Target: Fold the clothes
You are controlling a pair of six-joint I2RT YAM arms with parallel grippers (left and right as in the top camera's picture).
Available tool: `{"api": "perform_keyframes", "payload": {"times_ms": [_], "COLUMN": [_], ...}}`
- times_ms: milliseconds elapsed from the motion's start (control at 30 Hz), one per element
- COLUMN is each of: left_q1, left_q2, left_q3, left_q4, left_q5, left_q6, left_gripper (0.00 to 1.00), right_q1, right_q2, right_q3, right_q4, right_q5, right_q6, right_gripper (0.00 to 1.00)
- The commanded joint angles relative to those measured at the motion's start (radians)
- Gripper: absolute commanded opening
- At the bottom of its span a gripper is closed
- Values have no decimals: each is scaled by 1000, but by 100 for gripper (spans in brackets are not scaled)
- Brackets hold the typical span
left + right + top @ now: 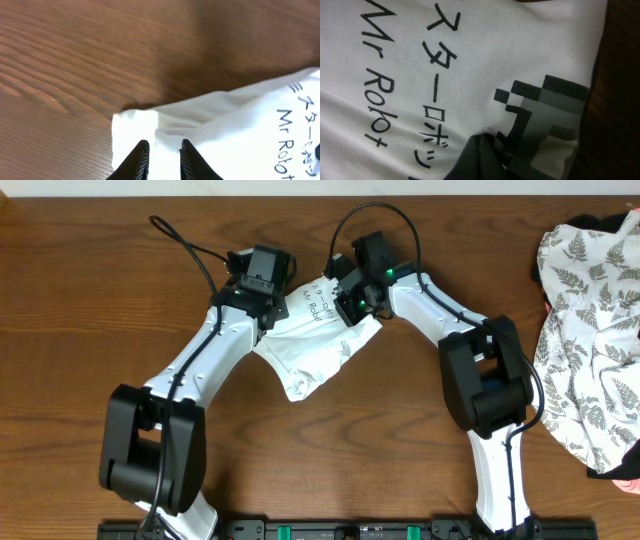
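Note:
The T-shirt's near end (308, 370) lies wrinkled while my right gripper pins the print. My left gripper should close and smooth the fabric (304, 337) below the lettering.
The clothes (315, 352), a white T-shirt, lie folded into a small bundle at mid-table, black "Mr Robot" print facing up. My left gripper (272, 300) sits at its upper left corner. In the left wrist view its fingers (142, 159) stand slightly apart over the shirt's (225, 130) edge, open by a narrow gap with white fabric showing through it. My right gripper (350, 306) is at the upper right edge. In the right wrist view it (482, 137) is shut, with the shirt (470, 55) puckered at its tips, beside a black-and-grey pixel print (545, 107).
A white cloth with grey fern-leaf print (590, 330) is heaped at the right edge, with a dark item (600, 222) behind it. Black cables (185, 242) loop over the far table behind both wrists. Bare wood surrounds the shirt.

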Motion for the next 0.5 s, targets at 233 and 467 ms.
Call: {"api": "perform_keyframes", "payload": {"times_ms": [233, 467], "left_q1": [5, 23], "left_q2": [161, 203], "left_q3": [-18, -13], "left_q4": [22, 63], "left_q5": [55, 55], "left_q6": [-19, -10], "left_gripper": [22, 23], "right_q1": [-12, -17], "right_q2": [72, 72], "right_q3": [-21, -21], "right_q4": [-27, -34], "right_q5": [39, 39], "right_q6": [13, 13], "right_gripper": [1, 1]}}
